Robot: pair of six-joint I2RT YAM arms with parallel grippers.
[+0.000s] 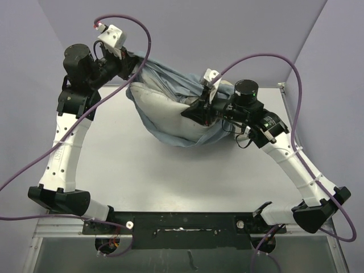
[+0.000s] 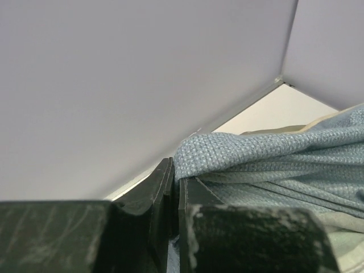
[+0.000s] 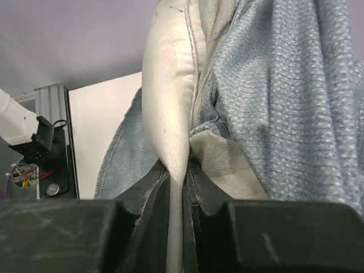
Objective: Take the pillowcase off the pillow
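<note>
The pillow's edge beside the bunched pillowcase (image 3: 256,91) is pinched in my right gripper, so my left gripper should take the pillow (image 1: 154,107) to free my right gripper to grab the pillowcase.
The pillowcase (image 1: 170,79), blue-grey reverse outward, hangs stretched between both arms above the table. The off-white pillow (image 1: 165,111) bulges out of it in the middle. My left gripper (image 1: 132,63) at the back left is shut on a fold of the pillowcase (image 2: 239,153); the cloth runs out between its jaws to the right. My right gripper (image 1: 202,109) is shut on the pillow's edge (image 3: 170,114), which is pinched thin between its jaws, with blue-grey and beige pillowcase cloth (image 3: 273,102) bunched beside it on the right.
The white table (image 1: 170,176) lies below the bundle. Purple walls (image 1: 187,28) close in the back and both sides. Purple cables (image 1: 273,62) loop over both arms. A metal frame post (image 3: 54,136) shows at the left of the right wrist view.
</note>
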